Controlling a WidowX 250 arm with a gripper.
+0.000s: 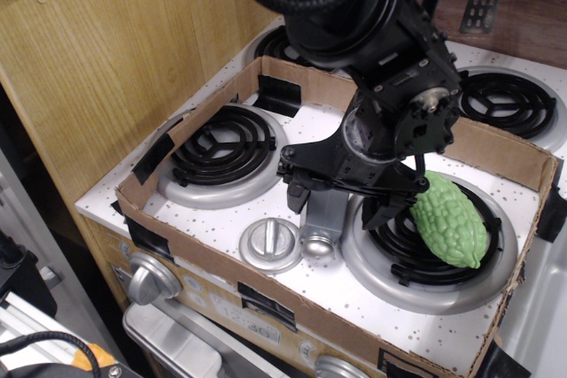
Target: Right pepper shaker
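The pepper shaker should stand firmly on its own when its silver ball cap (317, 246) is turned upward by the robot's gripper, because the pepper shaker's body is boxy and straight-sided (325, 214).
The pepper shaker (324, 216) has a matte grey boxy body and a shiny silver ball cap (317, 246). It lies tipped on the white speckled stove top between the two front burners, cap toward the front edge. My gripper (337, 204) hangs from the black arm and is down over the shaker's body. It is open, with one finger (298, 194) to the shaker's left and the other (378, 213) to its right over the burner. The wrist hides the shaker's far end. I cannot tell if the fingers touch it.
A bumpy green gourd (452, 219) lies on the front right burner (416, 276), close to the right finger. A flat silver knob disc (270, 243) sits just left of the cap. The front left burner (221, 152) and a cardboard wall (199, 258) bound the area.
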